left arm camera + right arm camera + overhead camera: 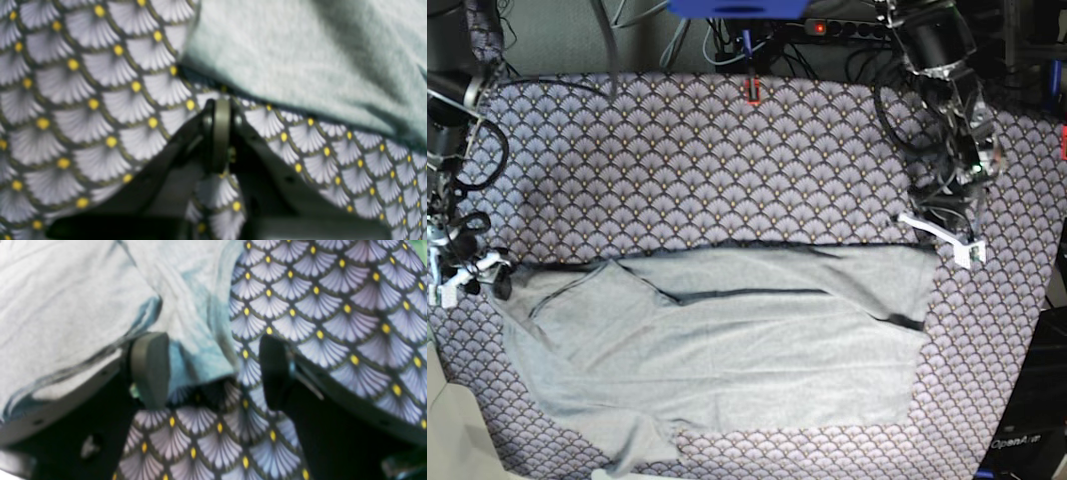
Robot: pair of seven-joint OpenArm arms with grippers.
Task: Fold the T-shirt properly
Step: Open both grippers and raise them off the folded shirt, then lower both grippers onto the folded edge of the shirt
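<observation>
The fingers of the robot's left gripper are shut and empty just short of the T-shirt's near corner [190,60], so the robot should open them and place them on both sides of that corner [924,258] before it pulls the T-shirt.
The light grey T-shirt [727,340] lies spread and partly folded across the front half of the table, with a dark seam line running across its middle. My left gripper [937,235] sits at the shirt's upper right corner. In the left wrist view my left gripper [220,133] is shut with nothing between its fingers, and the T-shirt's edge [300,60] lies just beyond the tips. My right gripper [472,278] is at the shirt's left end. The right wrist view shows my right gripper [211,373] open, with a fold of the T-shirt [196,340] reaching down between its fingers.
A purple-grey scallop-patterned table cloth [727,160] with yellow dots covers the table. Cables and a power strip [847,28] run along the far edge. The table's front left corner [457,420] drops off near the shirt.
</observation>
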